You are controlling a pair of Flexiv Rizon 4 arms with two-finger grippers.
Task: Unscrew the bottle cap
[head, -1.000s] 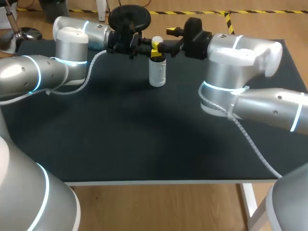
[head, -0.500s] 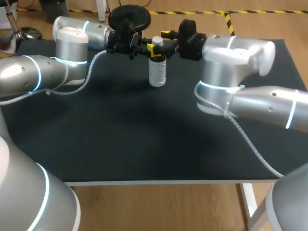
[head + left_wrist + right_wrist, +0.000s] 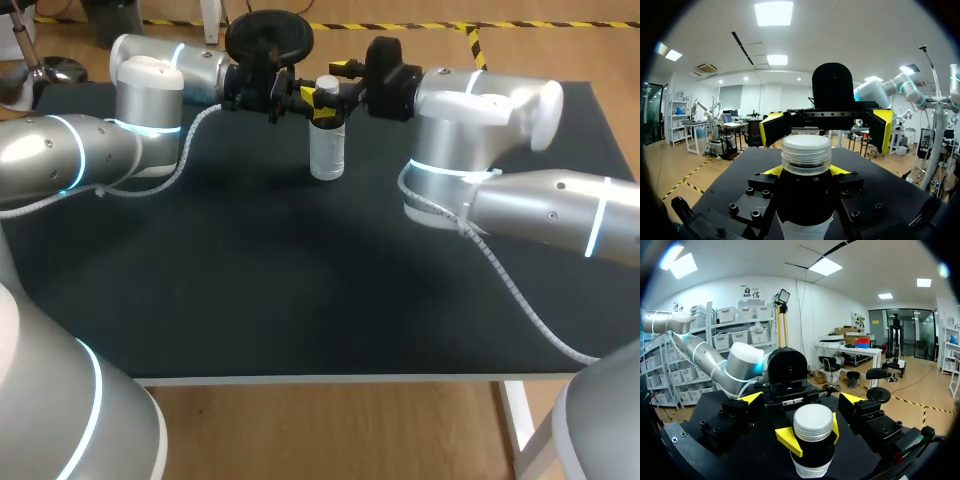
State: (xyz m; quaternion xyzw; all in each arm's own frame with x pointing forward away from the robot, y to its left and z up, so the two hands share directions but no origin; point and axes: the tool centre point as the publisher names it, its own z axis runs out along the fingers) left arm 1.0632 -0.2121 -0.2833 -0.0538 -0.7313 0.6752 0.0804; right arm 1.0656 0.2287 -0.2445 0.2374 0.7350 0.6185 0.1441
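Clear ridged rings [image 3: 813,437] can be seen under the cap's rim. The white cap [image 3: 813,417] should therefore come all the way off the bottle's neck when I twist and lift it.
A clear bottle [image 3: 327,150] with a white cap [image 3: 327,85] stands upright at the back middle of the black table [image 3: 300,290]. My left gripper [image 3: 318,108] comes in from the left and is shut on the bottle's neck just under the cap [image 3: 806,154]; its yellow tips [image 3: 789,440] press the neck from both sides. My right gripper [image 3: 330,82] comes in from the right at cap height. It stands wide open, with its fingers [image 3: 751,399] on either side of the cap [image 3: 813,422] and clear of it.
The bottle stands near the table's far edge. A black round stool seat [image 3: 268,32] sits just behind the left gripper, off the far edge. The table's middle and front show only bare black mat.
My right gripper has moved left and turned, so that its open fingers now straddle the cap. The left gripper and the bottle have stayed put.
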